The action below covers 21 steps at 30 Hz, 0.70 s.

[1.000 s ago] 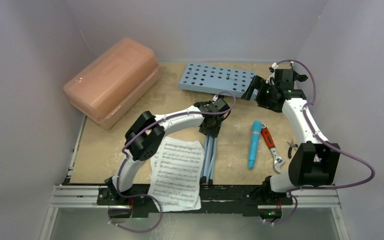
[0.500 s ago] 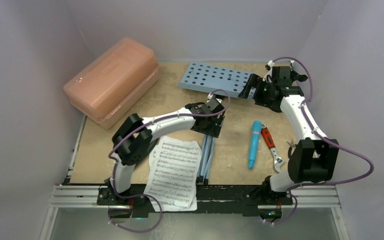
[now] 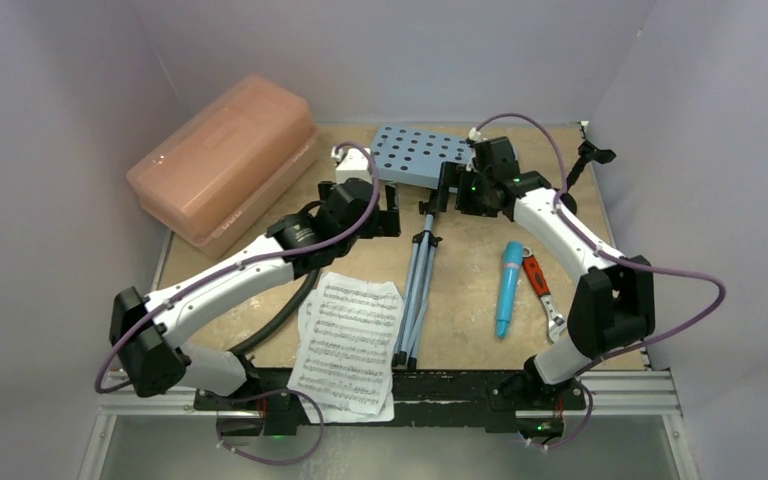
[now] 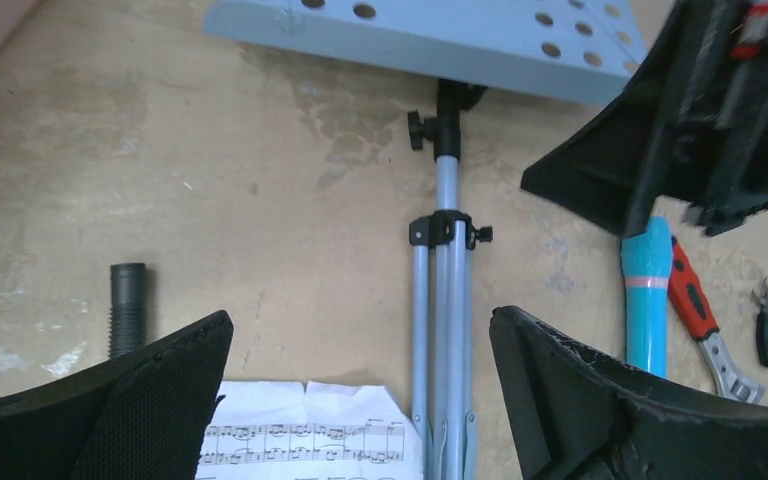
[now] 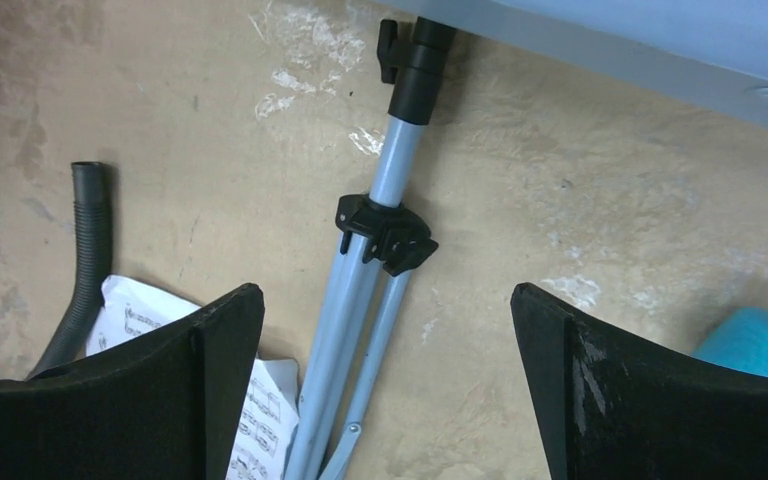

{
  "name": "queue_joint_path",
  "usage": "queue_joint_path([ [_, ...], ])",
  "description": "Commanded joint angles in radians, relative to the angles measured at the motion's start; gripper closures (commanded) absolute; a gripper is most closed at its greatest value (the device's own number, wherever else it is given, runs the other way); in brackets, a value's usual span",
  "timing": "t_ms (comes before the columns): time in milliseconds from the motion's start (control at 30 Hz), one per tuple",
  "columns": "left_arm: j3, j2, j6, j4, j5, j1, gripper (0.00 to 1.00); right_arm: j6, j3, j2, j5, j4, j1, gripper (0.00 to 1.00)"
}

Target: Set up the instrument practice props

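Observation:
Both my grippers crowd the music stand's upper pole (image 3: 428, 222), so my left gripper should back off and take the folded legs (image 3: 417, 288), leaving the pole to my right gripper.
The light-blue music stand lies flat: its perforated panel (image 3: 410, 152) is at the back and its folded tripod legs (image 3: 415, 295) run toward me. My left gripper (image 3: 390, 208) hovers open just left of the pole's top (image 4: 447, 180), with nothing between its fingers. From the right, my right gripper (image 3: 446, 190) hangs open over the same pole (image 5: 400, 150). Sheet music (image 3: 350, 345) lies at the front edge beside the legs. The turquoise microphone (image 3: 508, 288) rests on the table right of the stand. I cannot make out a mic stand for sure.
A salmon-pink case (image 3: 225, 160) fills the back left. A black hose (image 3: 280, 315) curves under my left arm. A red-handled wrench (image 3: 542, 292) lies beside the microphone, with pliers (image 4: 765, 320) further right. A small black piece (image 3: 590, 155) stands by the right wall.
My left gripper opened, left the tripod legs and swung back-left, uncovering the hose. My right gripper moved left from the panel's right end to the pole's top.

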Motion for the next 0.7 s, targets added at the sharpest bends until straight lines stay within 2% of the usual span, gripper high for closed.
queue_joint_path([
  [0, -0.062, -0.126, 0.014, 0.085, -0.131, 0.01, 0.01, 0.046, 0.018, 0.052, 0.089, 0.054, 0.072, 0.06],
  [200, -0.153, -0.217, 0.003, 0.168, -0.136, 0.018, 0.03, 0.121, -0.002, 0.109, 0.186, 0.105, 0.151, 0.11],
  [333, -0.176, -0.25, -0.047, 0.144, -0.11, 0.017, 0.04, 0.163, -0.058, 0.105, 0.249, 0.183, 0.16, 0.15],
  [667, -0.268, -0.3, -0.175, 0.158, -0.015, 0.017, 0.04, 0.24, -0.141, 0.158, 0.266, 0.337, 0.163, 0.23],
])
